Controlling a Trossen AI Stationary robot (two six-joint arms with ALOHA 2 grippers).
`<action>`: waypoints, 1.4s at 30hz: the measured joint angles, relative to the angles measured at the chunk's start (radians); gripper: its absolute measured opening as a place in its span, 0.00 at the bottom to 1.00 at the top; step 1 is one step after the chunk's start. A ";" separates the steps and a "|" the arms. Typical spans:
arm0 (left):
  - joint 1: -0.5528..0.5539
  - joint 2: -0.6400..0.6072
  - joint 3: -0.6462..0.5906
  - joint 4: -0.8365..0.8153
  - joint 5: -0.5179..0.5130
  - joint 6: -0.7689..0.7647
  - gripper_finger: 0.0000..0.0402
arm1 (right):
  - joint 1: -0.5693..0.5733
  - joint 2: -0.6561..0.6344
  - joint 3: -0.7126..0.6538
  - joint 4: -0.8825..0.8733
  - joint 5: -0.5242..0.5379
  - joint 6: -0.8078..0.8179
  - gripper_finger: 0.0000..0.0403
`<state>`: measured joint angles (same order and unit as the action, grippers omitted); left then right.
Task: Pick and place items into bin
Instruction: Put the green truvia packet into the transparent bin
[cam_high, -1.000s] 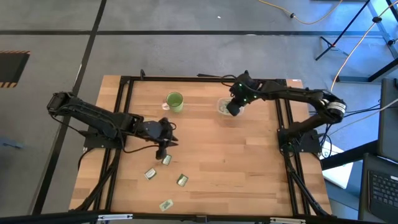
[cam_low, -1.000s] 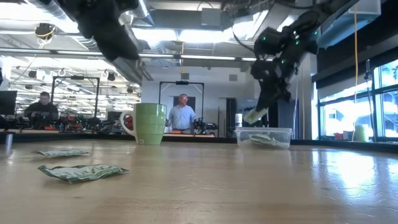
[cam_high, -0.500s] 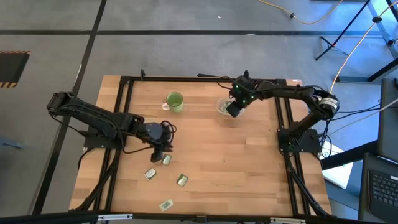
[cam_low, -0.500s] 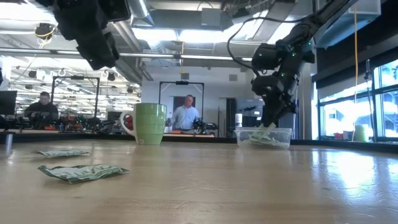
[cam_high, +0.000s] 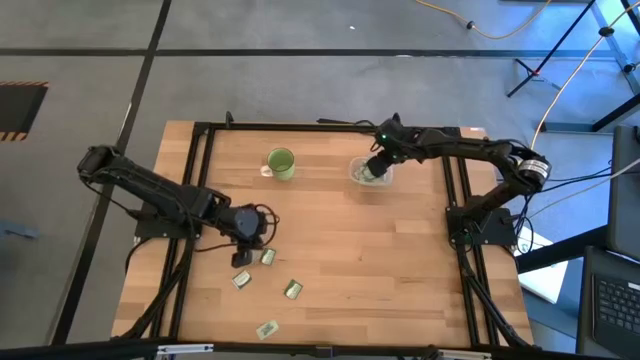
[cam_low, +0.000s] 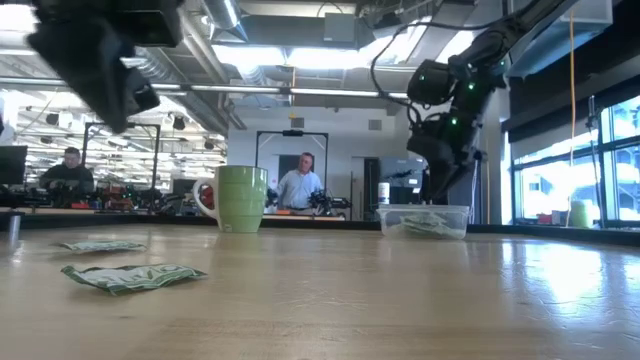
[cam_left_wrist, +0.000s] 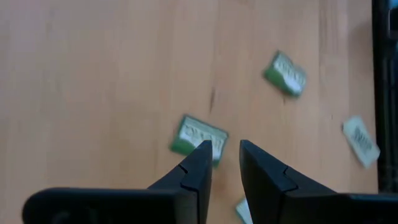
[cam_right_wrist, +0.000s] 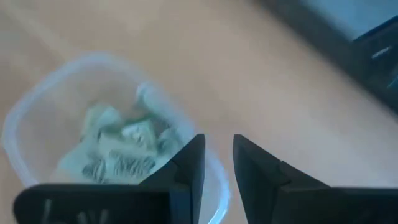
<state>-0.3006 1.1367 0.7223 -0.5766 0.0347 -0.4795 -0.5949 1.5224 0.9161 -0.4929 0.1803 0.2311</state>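
The clear bin (cam_high: 369, 174) is by my right gripper, far from the packets, so next my left gripper picks up the nearest packet (cam_high: 267, 256) and passes it to my right gripper.
Several pale green packets lie flat on the wooden table near its front left: one (cam_high: 267, 257) (cam_left_wrist: 199, 135), one (cam_high: 241, 280), one (cam_high: 292, 290) and one (cam_high: 267, 329). My left gripper (cam_high: 241, 258) (cam_left_wrist: 224, 146) hovers open above them, pointing steeply down, its fingertips well above the packets. The clear bin (cam_high: 356, 172) (cam_low: 425, 220) stands at the far right and holds packets (cam_right_wrist: 118, 152). My right gripper (cam_high: 374, 172) (cam_right_wrist: 217, 140) stands open over the bin's rim, with nothing between its fingers.
A green mug (cam_high: 281, 163) (cam_low: 240, 198) stands at the far middle, left of the bin. Black frame rails (cam_high: 200, 200) run along the table's left, right and far sides. In the low view, two people (cam_low: 300, 185) (cam_low: 70, 170) are in the room behind.
My right gripper has sunk toward the bin, tipped further down and let go of its packet, which has fallen into the bin. My left gripper has gone down and toward the table's near left, tipping downward over the loose packets.
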 joint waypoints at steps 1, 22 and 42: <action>-0.022 0.005 0.000 -0.007 -0.008 -0.006 0.18 | 0.000 -0.010 0.000 0.013 0.013 0.000 0.22; -0.145 0.319 0.000 0.060 -0.197 0.105 0.27 | 0.000 -0.039 0.000 0.104 0.001 -0.004 0.22; -0.128 0.466 0.005 0.228 -0.119 0.222 0.14 | 0.000 -0.039 0.000 0.101 0.000 -0.004 0.22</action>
<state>-0.4288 1.6022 0.7277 -0.3487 -0.0847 -0.2577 -0.5945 1.4830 0.9161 -0.3916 0.1806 0.2276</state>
